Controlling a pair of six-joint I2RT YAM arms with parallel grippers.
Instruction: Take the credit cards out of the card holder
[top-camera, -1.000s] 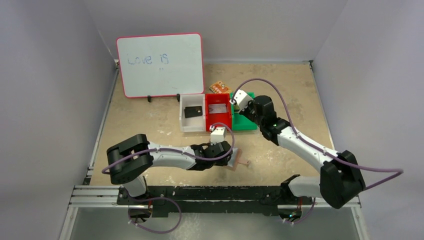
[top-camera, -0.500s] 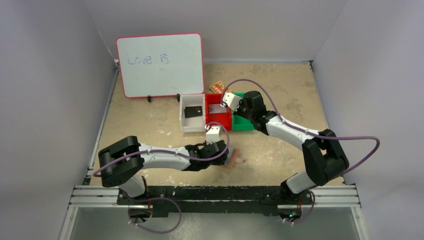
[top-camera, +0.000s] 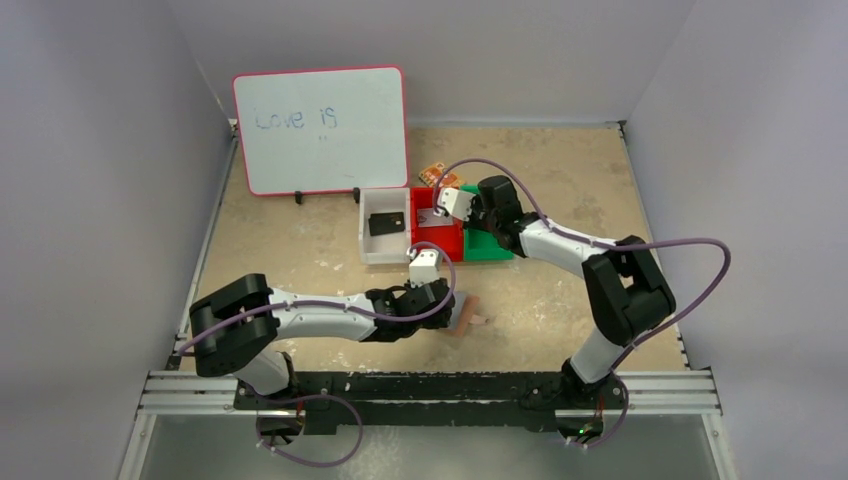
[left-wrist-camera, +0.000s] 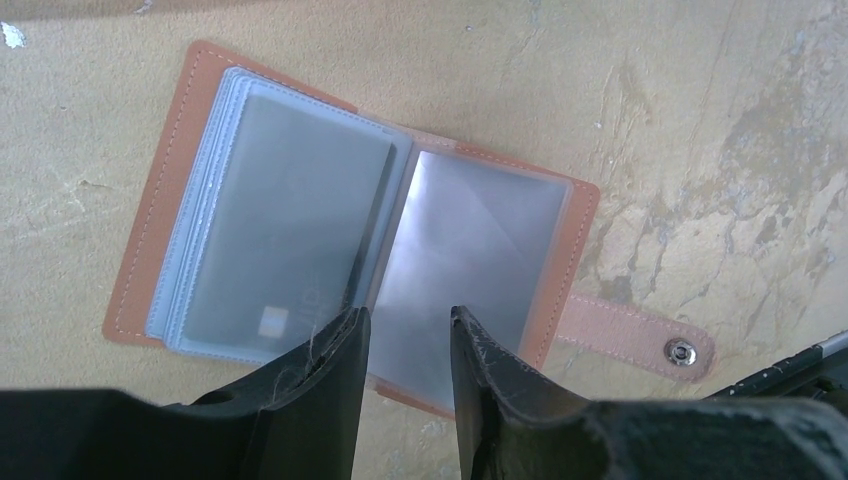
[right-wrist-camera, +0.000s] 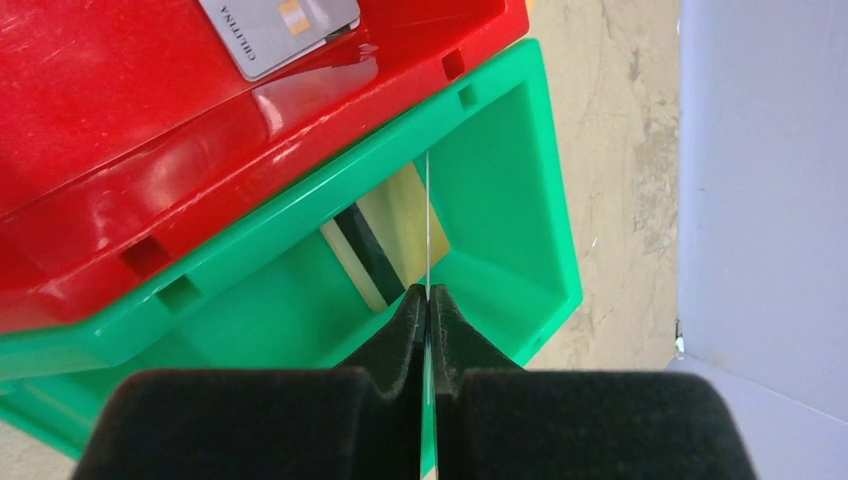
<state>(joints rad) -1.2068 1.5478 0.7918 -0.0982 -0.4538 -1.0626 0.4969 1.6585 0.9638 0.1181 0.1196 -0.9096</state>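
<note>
The thin card (right-wrist-camera: 428, 210) is hanging edge-down inside the green bin's opening. My right gripper should go on lowering it toward the beige card (right-wrist-camera: 388, 238) and let go there.
The tan card holder (left-wrist-camera: 175, 180) lies open on the table, its clear sleeves up and its snap tab (left-wrist-camera: 640, 340) to the right; it also shows in the top view (top-camera: 468, 312). A card with a chip (left-wrist-camera: 285, 240) sits in its left sleeve. My left gripper (left-wrist-camera: 405, 312) is open and empty just above the holder's near edge, at its fold. My right gripper (right-wrist-camera: 427, 290) is shut on a thin card (right-wrist-camera: 427, 215) seen edge-on, held over the green bin (right-wrist-camera: 500, 150).
A beige card with a black stripe (right-wrist-camera: 385, 235) lies in the green bin. A grey card (right-wrist-camera: 280, 25) lies in the red bin (right-wrist-camera: 150, 110). The white bin (top-camera: 385, 245) holds a black card (top-camera: 385, 222). A whiteboard (top-camera: 320, 128) and an orange packet (top-camera: 433, 174) stand behind.
My right arm has swung left with its wrist now over the red and green bins. My left gripper and the card holder have shifted slightly left.
</note>
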